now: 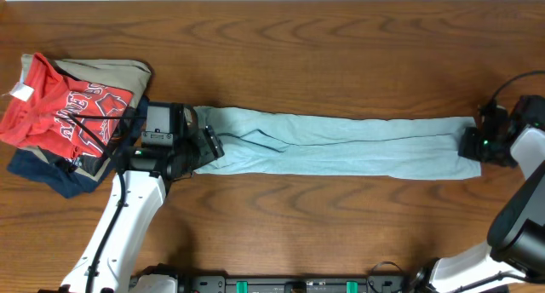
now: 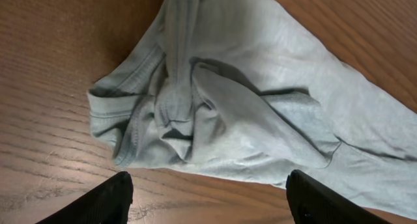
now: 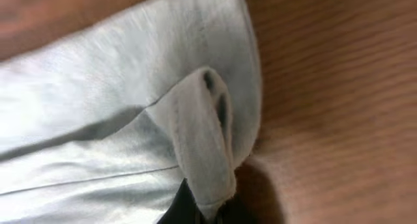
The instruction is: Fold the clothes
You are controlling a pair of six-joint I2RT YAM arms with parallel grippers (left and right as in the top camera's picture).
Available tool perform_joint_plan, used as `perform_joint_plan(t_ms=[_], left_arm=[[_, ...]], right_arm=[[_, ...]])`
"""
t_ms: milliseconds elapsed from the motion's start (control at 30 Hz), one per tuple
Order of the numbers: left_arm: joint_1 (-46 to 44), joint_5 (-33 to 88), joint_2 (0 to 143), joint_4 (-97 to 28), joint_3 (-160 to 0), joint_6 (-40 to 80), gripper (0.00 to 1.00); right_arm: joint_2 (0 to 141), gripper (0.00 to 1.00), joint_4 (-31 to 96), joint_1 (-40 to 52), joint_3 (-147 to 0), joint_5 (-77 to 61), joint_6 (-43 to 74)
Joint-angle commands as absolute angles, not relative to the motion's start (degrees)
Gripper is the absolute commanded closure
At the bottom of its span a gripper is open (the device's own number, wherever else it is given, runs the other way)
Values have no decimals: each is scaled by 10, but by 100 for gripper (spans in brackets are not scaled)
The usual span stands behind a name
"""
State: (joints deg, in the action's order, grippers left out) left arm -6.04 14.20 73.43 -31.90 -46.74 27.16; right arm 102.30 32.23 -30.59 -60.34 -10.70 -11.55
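Observation:
The robot's right gripper is pinching the T-shirt's end (image 3: 201, 136) and the T-shirt lies flat, so the robot should keep folding that end over until it reaches the T-shirt's middle (image 1: 342, 142).
The clothes, a pale blue T-shirt (image 1: 341, 145), lie folded into a long narrow strip across the middle of the table. My left gripper (image 1: 203, 146) hovers at the strip's left end, open, with bare wood between its fingers (image 2: 111, 201); the bunched collar end of the T-shirt (image 2: 215, 100) lies just ahead of them. At the strip's right end my right gripper (image 1: 471, 145) is shut on a pinched fold of the T-shirt (image 3: 205, 146), which rises out of the closed jaws (image 3: 215, 214).
A pile of other garments sits at the far left: a red shirt with white lettering (image 1: 64, 110) on top of khaki (image 1: 106, 71) and navy (image 1: 47, 169) pieces, close behind my left arm.

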Motion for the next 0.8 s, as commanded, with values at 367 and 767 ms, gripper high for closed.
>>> perform_joint_plan(t_ms=[367,767], left_arm=[[-58,135,737,-335,-470,266,23],[-58,135,737,-354,-470,266,23]], right_arm=[[952,99,438,-134,-654,-107,-23],[964,99,437,26,-653,-103,58]])
